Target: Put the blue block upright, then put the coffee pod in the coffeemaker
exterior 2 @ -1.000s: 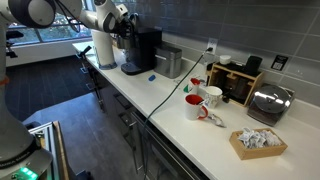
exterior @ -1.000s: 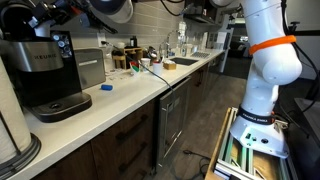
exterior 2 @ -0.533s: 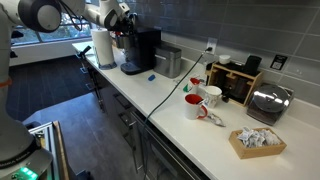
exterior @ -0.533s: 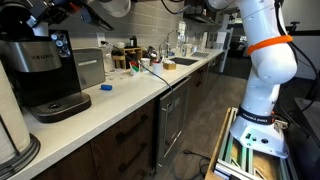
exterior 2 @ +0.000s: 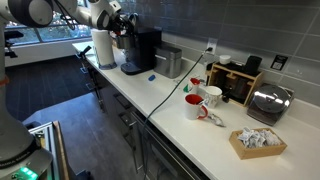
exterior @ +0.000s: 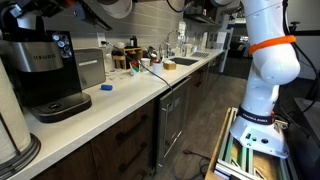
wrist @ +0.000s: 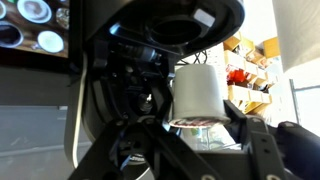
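Observation:
The coffee pod [wrist: 197, 92] is hanging off to one side of the coffeemaker's opened top [wrist: 132, 85], so next I move my gripper back and line up the pod before I lower it.
In the wrist view my gripper [wrist: 197, 126] is shut on the white coffee pod [wrist: 198, 92], foil rim down between the black fingers [wrist: 250, 135]. Behind the pod is the dark opened top of the coffeemaker [wrist: 160, 40]. In both exterior views the black coffeemaker [exterior: 40, 70] [exterior 2: 140, 50] stands on the counter with my gripper [exterior 2: 122, 25] close above its top. The small blue block [exterior: 105, 87] [exterior 2: 152, 75] rests on the counter beside the machine. It lies on its side.
A grey metal box [exterior: 90, 65] stands behind the block. A paper towel roll [exterior 2: 103, 48] is next to the coffeemaker. Mugs [exterior 2: 200, 100], a wooden rack and a basket of packets [exterior 2: 257, 142] sit further along the counter. A cable [exterior 2: 165, 95] hangs over its edge.
The arm has shifted a little above the coffeemaker's top with the pod still held. The blue block has not moved.

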Robot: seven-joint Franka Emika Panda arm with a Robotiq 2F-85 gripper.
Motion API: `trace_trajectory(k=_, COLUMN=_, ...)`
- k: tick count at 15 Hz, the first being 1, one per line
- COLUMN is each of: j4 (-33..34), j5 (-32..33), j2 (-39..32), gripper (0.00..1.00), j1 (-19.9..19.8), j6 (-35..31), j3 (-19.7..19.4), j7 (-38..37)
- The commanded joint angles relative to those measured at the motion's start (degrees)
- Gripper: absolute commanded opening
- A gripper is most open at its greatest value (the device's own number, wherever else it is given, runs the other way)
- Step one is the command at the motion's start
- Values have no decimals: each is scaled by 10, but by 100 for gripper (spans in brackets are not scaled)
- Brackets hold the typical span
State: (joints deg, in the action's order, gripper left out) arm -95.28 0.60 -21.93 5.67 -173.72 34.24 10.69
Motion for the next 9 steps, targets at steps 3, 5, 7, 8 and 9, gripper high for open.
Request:
trace_trajectory(k=3, j4=-78, j5=-13, j2=47, gripper=29, j1=23, j6=-25, j3=-5, j7=-57)
trace_trajectory(k=5, j4=-93, j5=-9, j2=65, gripper=29, j1=64, j6=-21, j3=-63, j7=-86)
trace_trajectory(k=7, j4=-114, j5=29, j2=84, gripper=29, j1=90, j6=-30, j3=-116, j7=-135)
trace_trajectory(k=8, j4=-122, j5=45, j2=95, gripper=29, j1=112, j6=-33, j3=-150, j7=-157)
trace_trajectory(k=9, j4=-128, j5=67, j2=103, gripper=29, j1=131, j6=-34, j3=-184, j7=-180)
